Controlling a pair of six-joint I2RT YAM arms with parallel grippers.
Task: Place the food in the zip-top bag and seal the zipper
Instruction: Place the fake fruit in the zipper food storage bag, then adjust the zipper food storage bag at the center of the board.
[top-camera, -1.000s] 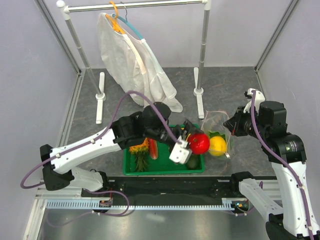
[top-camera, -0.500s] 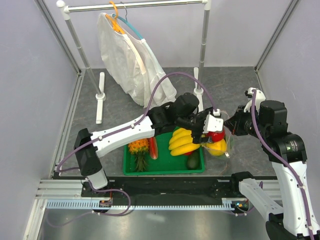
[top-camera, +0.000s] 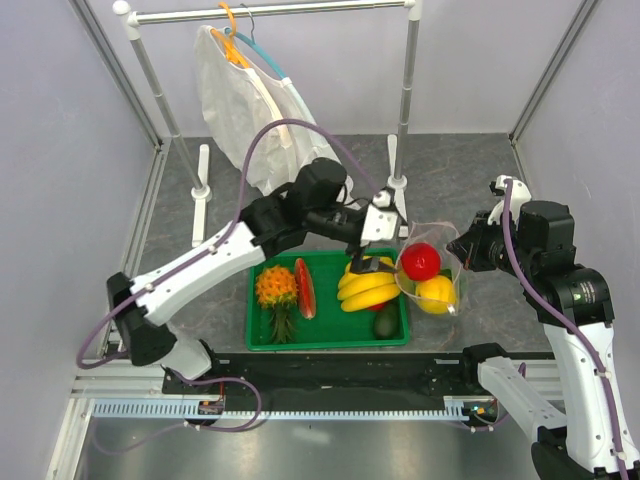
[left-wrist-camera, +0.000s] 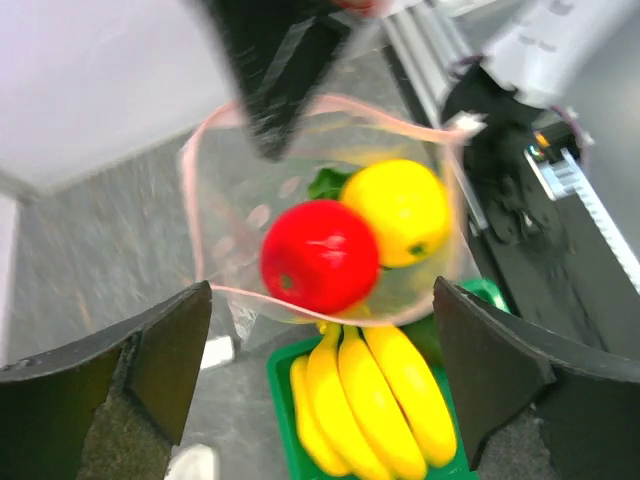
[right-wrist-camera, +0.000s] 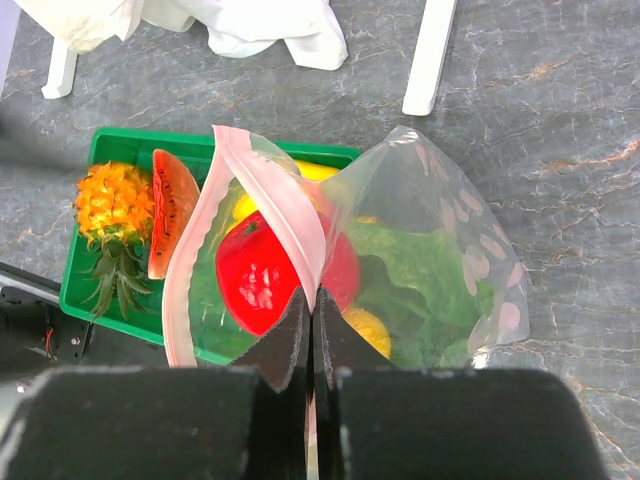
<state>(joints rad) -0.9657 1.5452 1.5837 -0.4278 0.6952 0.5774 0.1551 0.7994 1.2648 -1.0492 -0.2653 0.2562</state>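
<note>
I expect the red tomato (top-camera: 421, 262) to fall deeper when I lift the zip-top bag by its opening, because the tomato is high up beside the bag's pink zipper strip (top-camera: 399, 272).
The zip-top bag (top-camera: 445, 262) hangs open just right of the tray, and my right gripper (top-camera: 468, 250) is shut on its pink zipper strip (right-wrist-camera: 283, 215). In the right wrist view the gripper (right-wrist-camera: 312, 300) pinches that strip. Inside the bag lie the red tomato (top-camera: 421, 260), the yellow fruit (top-camera: 436, 293) and the green lettuce (right-wrist-camera: 420, 265). My left gripper (top-camera: 385, 245) is open and empty, just left of the bag's mouth. The left wrist view looks into the mouth, with tomato (left-wrist-camera: 320, 255) and yellow fruit (left-wrist-camera: 398, 210) beyond my gripper (left-wrist-camera: 325, 380).
A green tray (top-camera: 330, 340) holds a pineapple (top-camera: 277, 290), a watermelon slice (top-camera: 303, 288), a banana bunch (top-camera: 370, 285) and a dark avocado (top-camera: 386, 322). A clothes rack with a white garment (top-camera: 260, 120) stands at the back, with its post (top-camera: 405, 110) near the left arm.
My left gripper carried the tomato from over the tray to the bag, let it go inside, and pulled back to the left, open. The right gripper kept holding the bag.
</note>
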